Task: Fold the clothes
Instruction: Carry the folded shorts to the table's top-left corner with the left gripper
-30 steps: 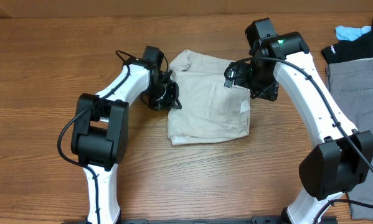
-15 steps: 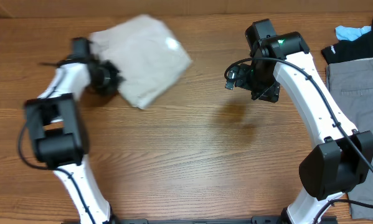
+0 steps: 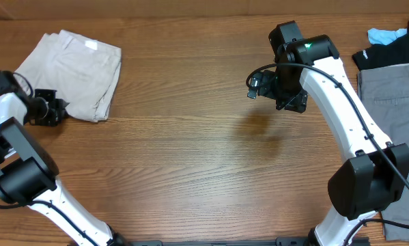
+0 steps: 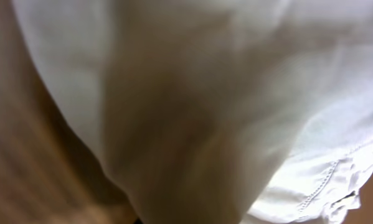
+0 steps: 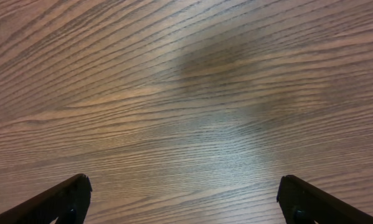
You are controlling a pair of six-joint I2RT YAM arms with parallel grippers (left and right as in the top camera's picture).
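The folded pale beige shorts (image 3: 81,72) are lying at a slant and there is a gap behind them. My left gripper should therefore swing them straighter toward the table's back edge (image 3: 61,20) before it opens.
The pale beige shorts (image 3: 71,68) lie folded at the far left back of the table, white label facing up. My left gripper (image 3: 54,111) is at their lower left edge, and it appears shut on the cloth. In the left wrist view the shorts (image 4: 198,93) fill the frame and hide the jaws. My right gripper (image 3: 286,101) hangs above bare wood right of centre. It is open and empty, both fingertips showing in the right wrist view (image 5: 186,199).
Grey shorts (image 3: 392,102) lie at the right edge, with a black garment (image 3: 388,51) and a blue cloth (image 3: 385,34) behind them. The wooden table (image 3: 204,157) is bare between the arms.
My left arm swung far to the left, carrying the folded shorts from the table's middle to the far left back. The right arm has not moved.
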